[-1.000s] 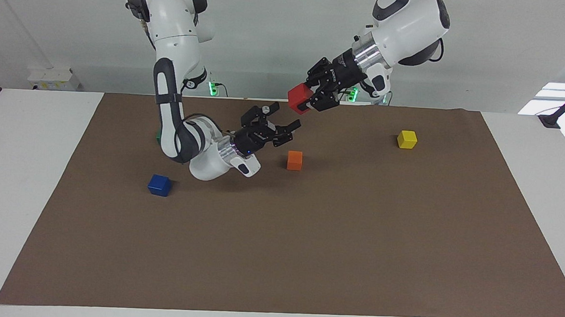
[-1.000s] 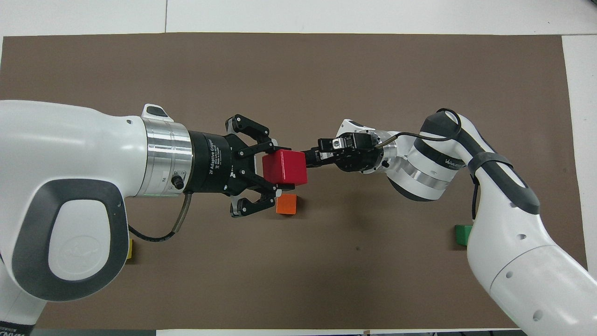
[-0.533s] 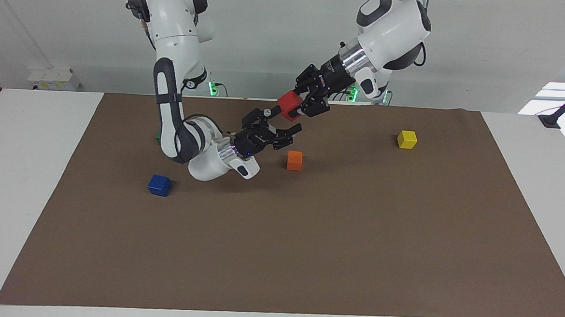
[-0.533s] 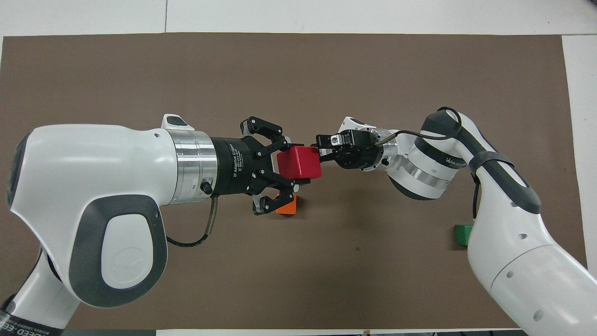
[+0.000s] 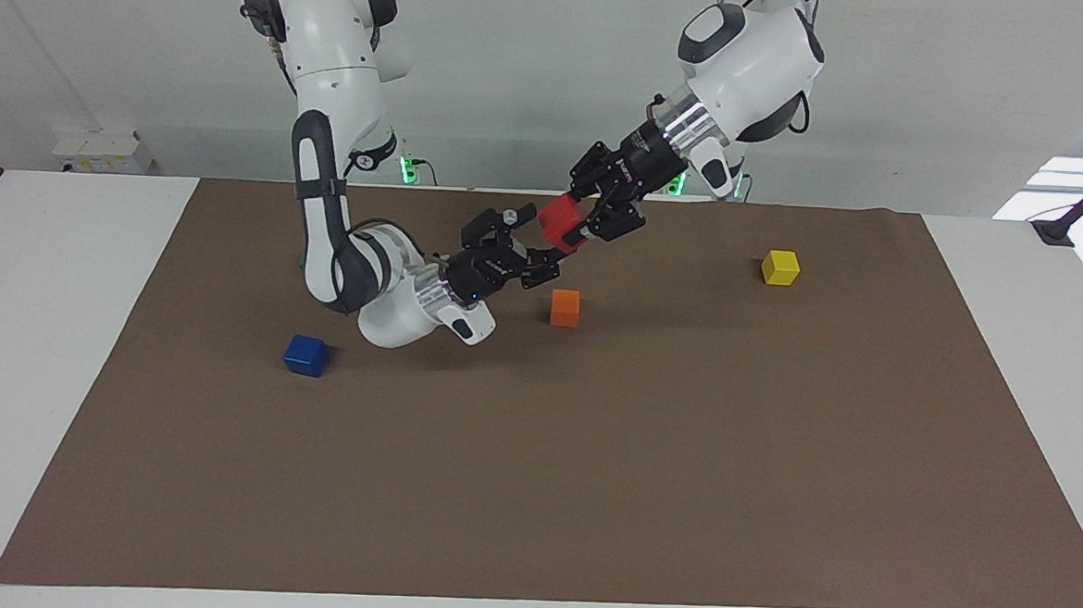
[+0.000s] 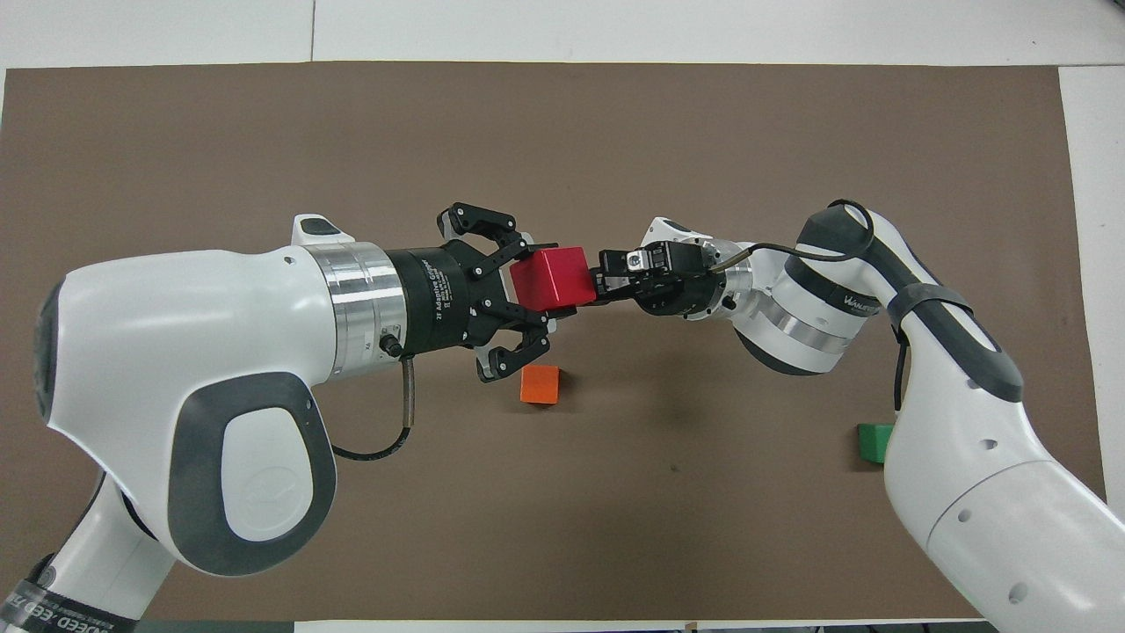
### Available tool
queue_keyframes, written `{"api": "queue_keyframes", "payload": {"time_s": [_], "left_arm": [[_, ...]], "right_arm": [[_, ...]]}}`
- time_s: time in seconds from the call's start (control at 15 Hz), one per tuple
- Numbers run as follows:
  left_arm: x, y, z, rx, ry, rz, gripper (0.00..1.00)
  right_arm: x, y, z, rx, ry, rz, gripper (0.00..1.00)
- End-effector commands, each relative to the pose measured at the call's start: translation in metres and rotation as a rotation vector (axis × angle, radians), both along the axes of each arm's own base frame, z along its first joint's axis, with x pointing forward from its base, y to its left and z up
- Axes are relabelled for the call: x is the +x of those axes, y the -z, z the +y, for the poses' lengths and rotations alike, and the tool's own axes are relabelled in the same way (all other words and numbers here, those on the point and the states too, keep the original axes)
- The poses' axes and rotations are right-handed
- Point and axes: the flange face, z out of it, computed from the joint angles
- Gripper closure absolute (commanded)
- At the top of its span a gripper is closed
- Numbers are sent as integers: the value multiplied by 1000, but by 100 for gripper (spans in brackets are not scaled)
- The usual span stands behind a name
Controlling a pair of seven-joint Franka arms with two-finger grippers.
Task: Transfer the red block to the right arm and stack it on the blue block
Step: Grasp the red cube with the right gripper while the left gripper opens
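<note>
The left gripper holds the red block [image 6: 553, 279] between the right gripper's fingers, so next the left gripper should open and back away before the right gripper leaves.
My left gripper [image 5: 578, 232] is shut on the red block [image 5: 561, 222] and holds it in the air above the mat, over a spot a little farther from the robots than the orange cube. In the overhead view the left gripper [image 6: 538, 285] grips the red block [image 6: 549, 274] by two sides. My right gripper [image 5: 539, 243] is open and points at the block, which sits at the mouth between its fingertips. The right gripper [image 6: 592, 291] meets the block head-on. The blue block [image 5: 306, 355] lies on the mat toward the right arm's end, hidden under that arm in the overhead view.
An orange cube [image 5: 564, 307] lies on the brown mat [image 5: 589, 455] just under the two grippers; it also shows in the overhead view [image 6: 540, 384]. A yellow cube [image 5: 780, 266] lies toward the left arm's end. A green cube [image 6: 873, 441] peeks out beside the right arm.
My left gripper has come down and across with the red block until it reached the right gripper's open fingers. The right gripper has drawn back slightly. The orange cube is uncovered in the overhead view.
</note>
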Motion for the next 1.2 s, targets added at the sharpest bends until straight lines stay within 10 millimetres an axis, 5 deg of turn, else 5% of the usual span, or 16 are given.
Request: {"api": "queue_keyframes", "payload": {"time_s": [0.0, 0.13, 0.2, 0.33, 0.8, 0.87, 0.93, 1.13], "left_arm": [[-12, 4, -3, -15, -24, 4, 100], [-12, 5, -3, -15, -25, 8, 100], [-12, 5, -3, -15, -25, 11, 100], [-12, 3, -2, -16, -27, 8, 100], [-12, 4, -1, -8, -24, 1, 100], [-9, 3, 3, -5, -29, 0, 32], [-8, 3, 4, -6, -30, 7, 0], [-8, -1, 14, -1, -21, 17, 0]], "right_arm": [[6, 2, -3, -23, 16, -12, 0], [8, 3, -4, -42, 30, -7, 11], [8, 3, -4, -43, 30, -5, 31], [11, 1, -4, -74, 44, 17, 100], [13, -11, -5, -90, 50, 30, 100], [13, -10, -4, -92, 50, 33, 100], [14, -9, -5, -98, 53, 40, 100], [18, -20, -13, -122, 49, 73, 100]]}}
